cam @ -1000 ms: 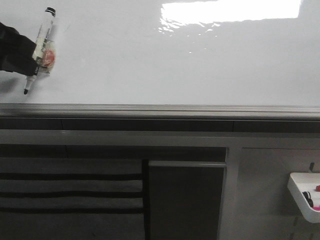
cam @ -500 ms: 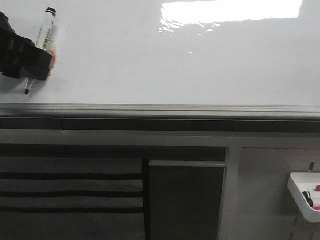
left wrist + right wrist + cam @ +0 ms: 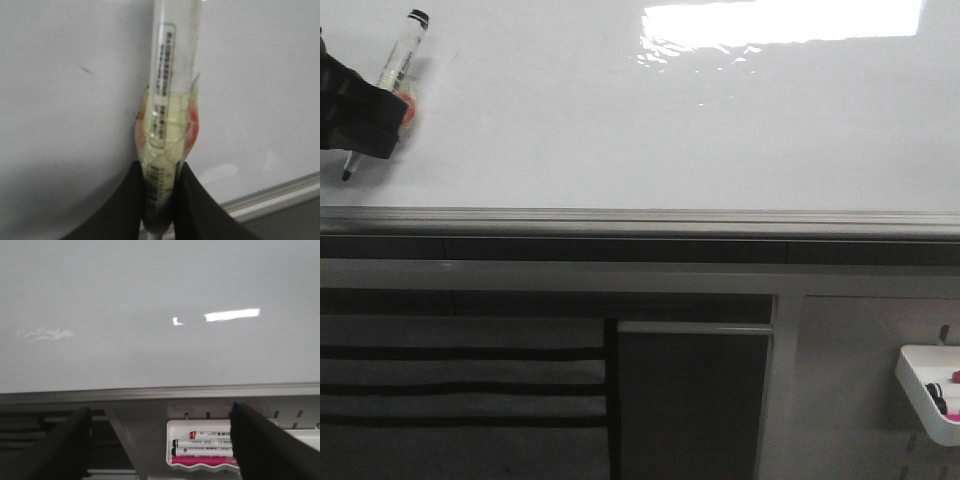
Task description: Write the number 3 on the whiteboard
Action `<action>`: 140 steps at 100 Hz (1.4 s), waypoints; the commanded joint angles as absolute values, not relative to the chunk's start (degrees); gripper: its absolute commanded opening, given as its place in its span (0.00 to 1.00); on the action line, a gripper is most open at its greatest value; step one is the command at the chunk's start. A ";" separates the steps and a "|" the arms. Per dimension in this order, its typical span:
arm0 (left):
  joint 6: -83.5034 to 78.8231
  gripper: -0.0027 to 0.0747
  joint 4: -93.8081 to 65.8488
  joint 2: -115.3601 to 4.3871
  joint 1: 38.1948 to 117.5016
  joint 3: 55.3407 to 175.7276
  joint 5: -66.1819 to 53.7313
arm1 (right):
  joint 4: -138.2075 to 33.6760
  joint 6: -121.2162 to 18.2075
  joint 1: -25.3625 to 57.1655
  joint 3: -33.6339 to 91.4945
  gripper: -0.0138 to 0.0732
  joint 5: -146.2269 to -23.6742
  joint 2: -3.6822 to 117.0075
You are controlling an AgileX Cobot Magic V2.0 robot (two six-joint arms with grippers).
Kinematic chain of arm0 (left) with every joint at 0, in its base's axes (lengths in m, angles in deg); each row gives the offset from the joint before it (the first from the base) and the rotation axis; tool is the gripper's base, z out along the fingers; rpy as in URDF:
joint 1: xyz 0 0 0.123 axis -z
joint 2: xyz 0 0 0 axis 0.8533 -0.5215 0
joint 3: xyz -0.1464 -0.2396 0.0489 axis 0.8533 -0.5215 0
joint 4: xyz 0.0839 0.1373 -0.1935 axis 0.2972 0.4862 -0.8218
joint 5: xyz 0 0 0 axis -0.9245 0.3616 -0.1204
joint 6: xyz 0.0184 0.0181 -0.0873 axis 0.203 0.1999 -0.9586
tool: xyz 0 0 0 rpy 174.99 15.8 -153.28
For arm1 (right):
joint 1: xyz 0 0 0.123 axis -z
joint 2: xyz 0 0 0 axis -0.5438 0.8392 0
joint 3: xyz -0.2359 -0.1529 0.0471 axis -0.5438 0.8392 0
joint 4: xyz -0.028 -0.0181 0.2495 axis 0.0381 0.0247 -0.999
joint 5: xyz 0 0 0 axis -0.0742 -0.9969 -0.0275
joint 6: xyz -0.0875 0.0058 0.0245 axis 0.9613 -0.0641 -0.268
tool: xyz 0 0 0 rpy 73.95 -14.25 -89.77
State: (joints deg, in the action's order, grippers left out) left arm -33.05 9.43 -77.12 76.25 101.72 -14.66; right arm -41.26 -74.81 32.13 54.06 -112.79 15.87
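The marker's upper end [image 3: 407, 40] stands free above the robot's left gripper, so the right gripper goes on moving toward the marker before it closes around that upper end [image 3: 415, 24].
The whiteboard [image 3: 700, 120] fills the upper part of the front view, glossy white with glare and a grey metal edge strip along its near side. No number 3 shows on it. My left gripper [image 3: 365, 125] is at the far left edge, shut on a clear marker [image 3: 398, 65] wrapped in yellowish tape; the black tip [image 3: 346, 175] points down toward the edge strip. In the left wrist view the marker [image 3: 172, 75] stands between the black fingers [image 3: 127, 205] over the board [image 3: 65, 100]. My right gripper [image 3: 160, 440] is open and empty; it does not show in the front view.
A small white tray [image 3: 932, 390] of markers hangs below the board at the lower right; it also shows in the right wrist view [image 3: 200, 426] with several markers. Grey panels and dark slots run under the edge strip [image 3: 640, 220].
My left gripper has moved left with the marker, now partly past the frame's left edge; the marker tilts more. No ink mark has appeared on the board.
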 commanded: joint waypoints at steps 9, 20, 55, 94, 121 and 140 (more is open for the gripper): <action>-31.34 0.01 10.76 -69.09 76.53 103.63 -5.67 | -56.36 -58.12 32.28 47.75 0.74 -117.91 21.12; -25.12 0.01 8.54 -65.84 79.10 105.68 5.89 | -67.82 -45.74 32.28 44.83 0.74 -124.30 25.89; 8.13 0.01 -14.73 -63.83 90.50 114.38 34.92 | -86.91 -19.23 28.68 36.37 0.74 -140.60 43.40; 12.03 0.01 -17.35 -63.96 100.95 117.59 35.62 | -79.18 -17.65 8.10 27.42 0.67 -136.22 58.01; 12.03 0.01 -17.25 -63.96 100.95 117.59 36.03 | -73.35 -17.88 -5.11 19.16 0.66 -132.67 68.67; 12.03 0.01 -17.25 -63.96 100.95 117.59 36.03 | -73.35 -18.19 -6.85 14.02 0.66 -133.83 74.53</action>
